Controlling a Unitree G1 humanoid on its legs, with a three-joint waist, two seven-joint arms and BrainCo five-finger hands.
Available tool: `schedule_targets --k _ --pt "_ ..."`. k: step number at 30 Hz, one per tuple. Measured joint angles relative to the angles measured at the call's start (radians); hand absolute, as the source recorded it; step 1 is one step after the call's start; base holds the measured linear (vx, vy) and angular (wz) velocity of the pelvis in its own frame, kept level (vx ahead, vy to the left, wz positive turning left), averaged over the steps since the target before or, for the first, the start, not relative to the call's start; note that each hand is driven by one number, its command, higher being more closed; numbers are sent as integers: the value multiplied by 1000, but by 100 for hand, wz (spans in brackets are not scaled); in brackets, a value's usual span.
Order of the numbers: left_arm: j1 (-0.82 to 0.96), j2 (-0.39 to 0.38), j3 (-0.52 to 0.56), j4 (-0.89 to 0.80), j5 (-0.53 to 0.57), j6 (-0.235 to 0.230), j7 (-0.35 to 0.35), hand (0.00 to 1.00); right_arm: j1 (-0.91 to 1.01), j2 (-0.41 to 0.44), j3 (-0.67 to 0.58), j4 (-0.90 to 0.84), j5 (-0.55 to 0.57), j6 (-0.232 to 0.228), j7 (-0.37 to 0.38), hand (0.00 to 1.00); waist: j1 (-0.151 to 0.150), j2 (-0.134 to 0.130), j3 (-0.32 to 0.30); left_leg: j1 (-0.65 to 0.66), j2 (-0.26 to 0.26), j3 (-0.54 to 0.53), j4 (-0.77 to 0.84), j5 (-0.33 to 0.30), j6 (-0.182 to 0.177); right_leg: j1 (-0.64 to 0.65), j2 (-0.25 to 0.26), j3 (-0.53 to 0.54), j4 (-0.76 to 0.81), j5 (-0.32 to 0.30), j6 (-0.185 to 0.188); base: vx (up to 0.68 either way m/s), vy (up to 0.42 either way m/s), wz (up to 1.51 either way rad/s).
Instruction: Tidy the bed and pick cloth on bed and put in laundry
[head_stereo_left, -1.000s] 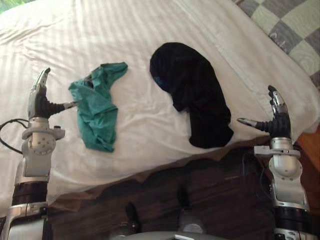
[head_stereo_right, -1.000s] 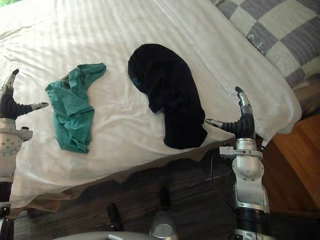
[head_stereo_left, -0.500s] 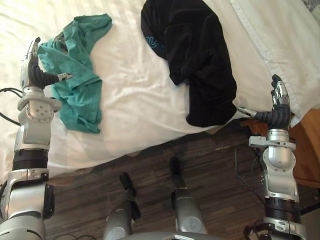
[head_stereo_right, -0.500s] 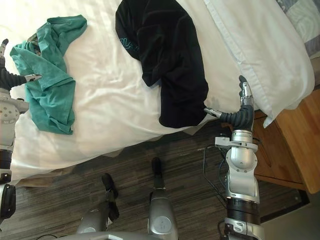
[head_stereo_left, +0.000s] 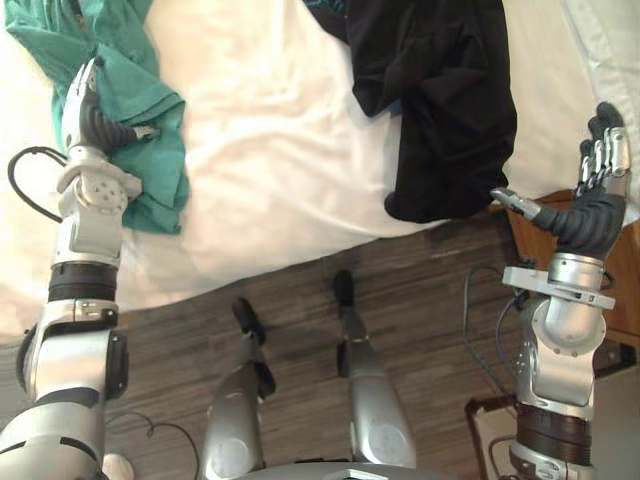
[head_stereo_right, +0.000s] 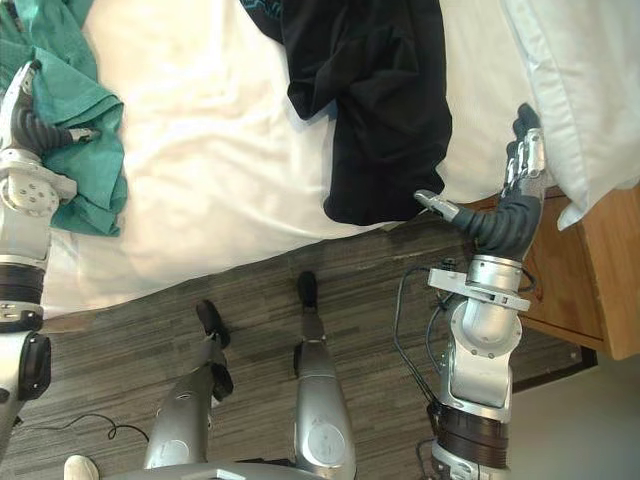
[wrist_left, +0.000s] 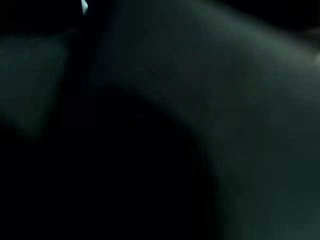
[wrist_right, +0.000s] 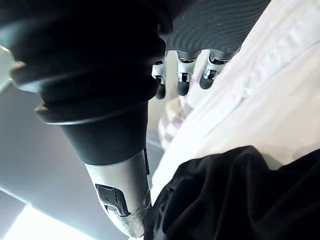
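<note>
My left gripper will have the green cloth (head_stereo_left: 156, 182) hanging from it as a limp heap when I carry it, because the cloth lies in loose, crumpled folds (head_stereo_left: 108, 38).
A crumpled green cloth (head_stereo_left: 120, 90) lies on the white bed (head_stereo_left: 270, 150) at the upper left. My left hand (head_stereo_left: 88, 110) is over its lower part, fingers straight and thumb spread, open. A black cloth (head_stereo_left: 440, 100) drapes down to the bed's front edge at the upper right. My right hand (head_stereo_left: 590, 195) is raised just right of the black cloth's lower end, open, thumb pointing toward it, holding nothing. The black cloth (wrist_right: 240, 200) also shows close by in the right wrist view, past my right hand (wrist_right: 185, 75).
The bed's front edge runs across the middle, with dark wood-plank floor (head_stereo_left: 430, 330) below it. A white pillow (head_stereo_right: 580, 90) lies at the upper right, above a wooden bedside piece (head_stereo_right: 600, 270).
The camera has tilted down, so the bed and cloths sit higher in view and more floor shows. My left hand is now over the green cloth's lower part; my right hand stays open beside the black cloth.
</note>
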Motion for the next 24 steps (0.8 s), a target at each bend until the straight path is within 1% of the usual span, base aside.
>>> schedule_targets --k 1,3,4,7,9,10,11,12,13,14,15,17,18,19,20,21,22,23,24 --pt "-5 -10 16 12 7 -2 0 100 0 0 1 -12 10 -1 0 0 2 0 0 -1 6 8 5 -3 -4 -1 2 1 0 0 0 15 -36 -15" --pt "-12 -47 40 40 50 -7 -6 100 -9 0 4 -62 27 -2 3 0 22 -1 1 -23 37 26 86 -45 -10 3 13 6 3 0 0 17 -59 -14" --pt "-12 -54 48 51 70 -10 -8 100 -25 0 10 -83 32 -3 5 0 25 -1 1 -27 55 48 120 -60 -11 10 19 8 3 0 0 12 -70 -13" --pt "-10 -58 48 75 105 -27 -9 100 -60 -1 11 -99 68 -21 10 0 25 -2 1 -28 77 70 157 -80 -11 26 24 7 2 -1 1 -1 -58 -4" --pt "2 -65 35 73 126 -53 -9 100 -75 -1 25 -139 95 -31 11 0 32 -2 1 -25 80 89 165 -90 -13 28 20 7 2 -4 6 -21 -44 -1" --pt "45 -66 8 33 122 -83 -11 100 -81 -2 49 -165 96 -48 11 0 40 -2 1 -20 78 94 159 -88 -12 31 18 5 2 -5 7 -11 -31 3" --pt "127 -68 -24 -48 94 -104 -14 100 -84 -3 51 -165 90 -50 8 0 45 -1 0 -2 71 91 137 -75 -13 42 16 1 -1 -6 9 0 -30 4" --pt "166 -70 -32 -79 63 -119 -18 100 -87 -4 51 -162 83 -50 3 0 46 1 -2 9 65 89 123 -64 -10 48 15 -1 -4 -7 9 40 -23 7" --pt "251 -78 -37 -144 -5 -151 -25 100 -102 -6 51 -147 66 -48 -8 0 45 1 -3 34 54 85 91 -50 -11 64 13 -4 -11 -7 10 51 -6 8" --pt "342 -86 -48 -209 -92 -182 -40 100 -126 -15 52 -108 35 -49 -20 0 45 2 -19 42 44 76 64 -39 -9 66 10 -2 -14 -9 12 55 -1 11" --pt "384 -90 -57 -241 -140 -197 -52 100 -141 -28 52 -74 17 -48 -23 0 43 1 -29 43 36 67 53 -32 -10 66 7 -4 -19 -9 12 40 7 14" --pt "485 -105 -84 -320 -334 -233 -108 100 -186 -82 62 44 -31 -28 -44 0 45 3 -43 52 21 59 31 -24 -5 78 -2 -9 -31 -9 12 62 23 21" --pt "596 -125 -112 -406 -559 -251 -184 100 -232 -130 93 169 -61 1 -49 0 45 10 -47 65 8 35 21 -20 -2 106 -13 -25 -49 -7 14 61 30 30" --pt "637 -129 -127 -438 -613 -254 -209 100 -241 -145 99 208 -73 6 -50 0 45 13 -49 68 3 28 20 -20 -2 116 -13 -32 -54 -7 14 49 23 39" --pt "729 -135 -164 -499 -776 -260 -275 100 -263 -174 127 282 -79 12 -52 0 45 16 -51 74 -5 7 14 -20 -2 131 -19 -40 -62 -7 15 48 24 32" --pt "799 -144 -196 -542 -905 -260 -333 100 -280 -200 148 338 -100 23 -52 0 48 19 -53 74 -11 -1 12 -20 -1 137 -24 -47 -66 -6 16 46 29 32" --pt "860 -157 -222 -571 -973 -260 -369 100 -297 -226 166 387 -112 27 -52 0 50 20 -54 73 -17 -11 10 -20 -1 141 -29 -55 -68 -6 16 37 32 31" --pt "933 -172 -263 -605 -1072 -251 -418 100 -321 -258 187 456 -122 33 -52 0 53 24 -56 73 -24 -23 3 -15 5 149 -35 -66 -71 -6 16 26 32 31" --pt "999 -176 -305 -630 -1173 -224 -470 100 -347 -285 204 527 -136 44 -51 0 55 27 -58 74 -28 -35 3 -14 7 156 -40 -74 -71 -6 16 21 33 30"
